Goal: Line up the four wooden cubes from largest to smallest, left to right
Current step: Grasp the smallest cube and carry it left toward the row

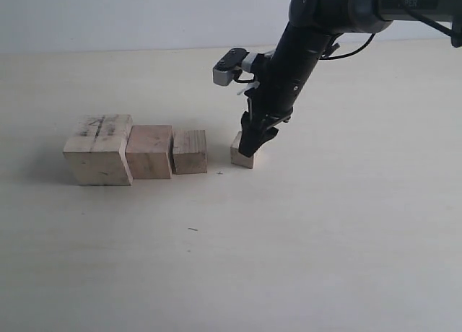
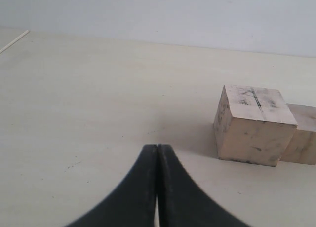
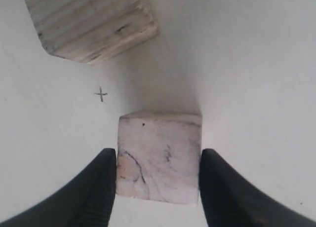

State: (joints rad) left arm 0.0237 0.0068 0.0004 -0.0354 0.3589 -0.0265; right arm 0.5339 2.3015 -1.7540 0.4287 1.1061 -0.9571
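I see the smallest cube crooked [image 3: 159,158] and apart from the row. My right gripper should grip it lower, turn it square and push it against the third cube [image 1: 206,152].
Three wooden cubes stand touching in a row: the largest cube [image 1: 97,148], scribbled on top, then the second cube [image 1: 149,151], then the third cube [image 1: 190,151]. The smallest cube [image 1: 240,157] rests on the table a short gap to their right. My right gripper [image 1: 253,146] comes down onto it, and in the right wrist view the gripper [image 3: 158,157] has its black fingers just above the smallest cube [image 3: 159,138], not yet gripping it. My left gripper [image 2: 157,147] is shut and empty, well up over bare table, with the largest cube [image 2: 254,123] ahead of it. It is outside the exterior view.
A small pen cross [image 3: 100,94] marks the table between the third cube [image 3: 91,22] and the smallest. The pale tabletop [image 1: 231,260] stretches wide around the row. The right arm [image 1: 303,43] slants down from the upper right.
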